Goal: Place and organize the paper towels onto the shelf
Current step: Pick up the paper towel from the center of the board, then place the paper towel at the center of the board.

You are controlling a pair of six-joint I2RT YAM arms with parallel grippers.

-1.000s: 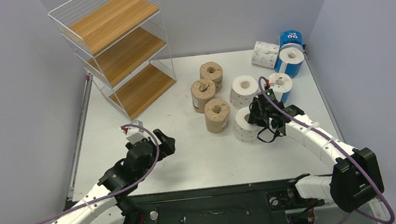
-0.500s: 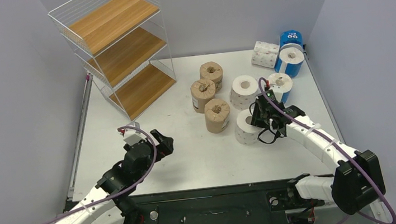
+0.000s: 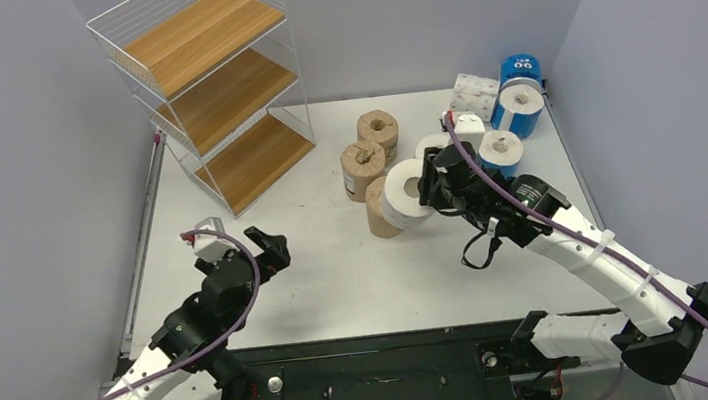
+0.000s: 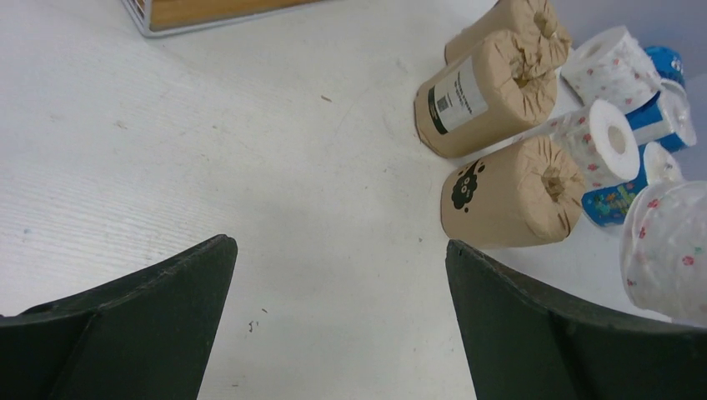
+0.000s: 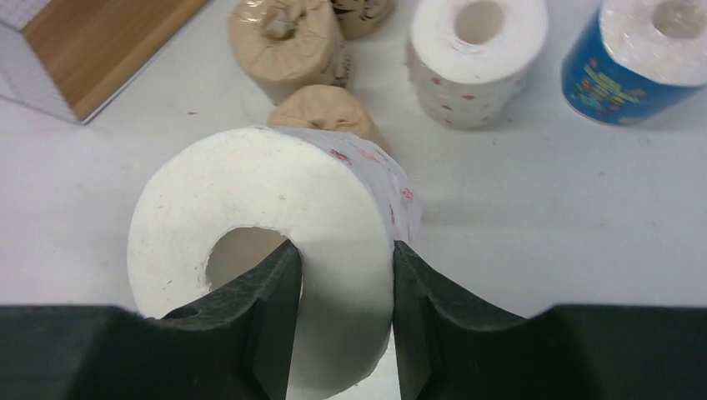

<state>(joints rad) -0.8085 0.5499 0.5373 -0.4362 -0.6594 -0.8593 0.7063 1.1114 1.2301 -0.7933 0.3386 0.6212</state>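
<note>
My right gripper should set the white roll (image 3: 396,201) down midway (image 3: 339,250) for my left gripper to pick up, because my right gripper is holding the roll far from the shelf.
My right gripper (image 5: 343,258) is shut on a white paper towel roll (image 5: 275,217), one finger inside the core hole and the other against the outer wall. The roll (image 3: 402,193) hangs tilted above the table, over the nearest brown roll (image 3: 378,222). Two more brown rolls (image 3: 363,167) (image 3: 378,129) stand behind it. A white roll (image 5: 475,54) and blue-wrapped rolls (image 3: 518,106) (image 3: 519,70) stay at the back right. The shelf (image 3: 215,75) stands at the back left with bare boards. My left gripper (image 3: 270,253) is open over bare table (image 4: 338,250), holding nothing.
A patterned white roll (image 3: 472,96) lies beside the blue ones, and another blue-wrapped roll (image 3: 500,151) stands near my right arm. In the left wrist view the brown rolls (image 4: 483,92) (image 4: 517,196) lie ahead to the right, and the shelf's bottom edge (image 4: 208,12) is at the top.
My right gripper closed on the white roll and lifted it off the table, up and to the left. My left arm drew back slightly towards the left, still open.
</note>
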